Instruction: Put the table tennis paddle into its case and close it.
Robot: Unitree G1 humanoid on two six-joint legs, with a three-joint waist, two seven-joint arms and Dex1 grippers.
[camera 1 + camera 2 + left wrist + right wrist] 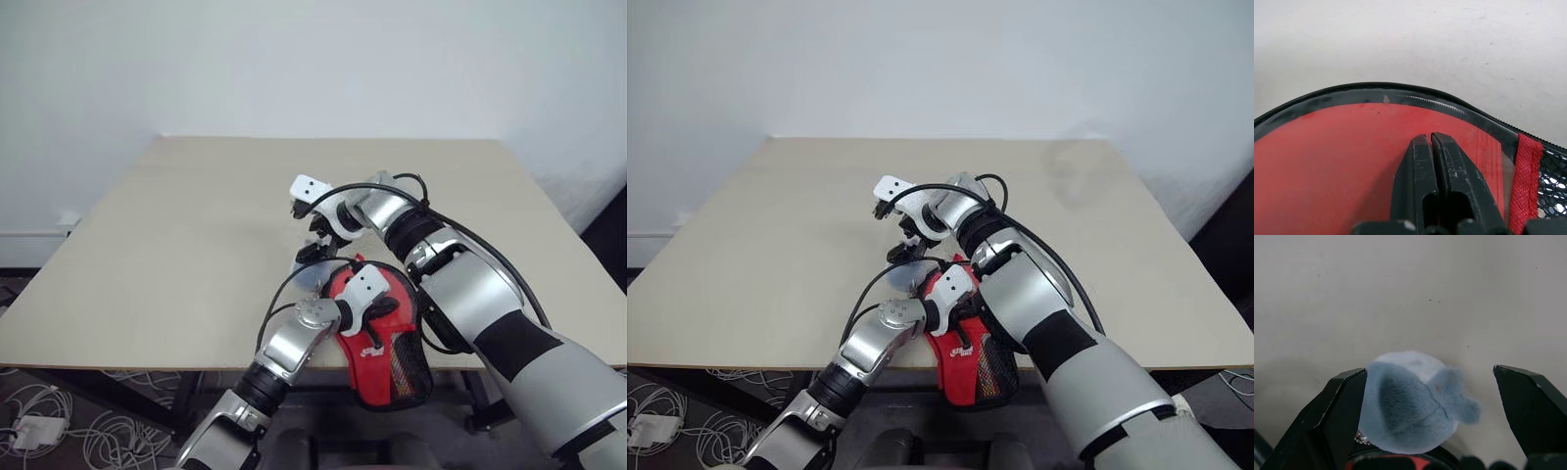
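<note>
My gripper will bring the zipper around when it pulls the plush toy (1406, 406), because a silver chain (1361, 438) shows between the plush toy and the case's black rim.
The case (390, 364) is a red pouch with black trim and a mesh patch (1552, 181). It hangs tilted over the front edge of the table (196, 245). My left gripper (378, 311) is shut on its upper red side, its fingertips (1422, 147) pressed together near the rim. A pale blue-and-white plush toy on a keychain (315, 276) sticks out just above the case's top. My right gripper (1427, 369) points down at the wad and stands open, one finger on each side of it. The table tennis paddle's red face shows through the case's clear window.
The beige table runs wide and bare to the left and behind the grippers. A white wall (313, 59) stands behind it. Cables and a white power strip (37, 431) lie on the floor under the left front corner.
</note>
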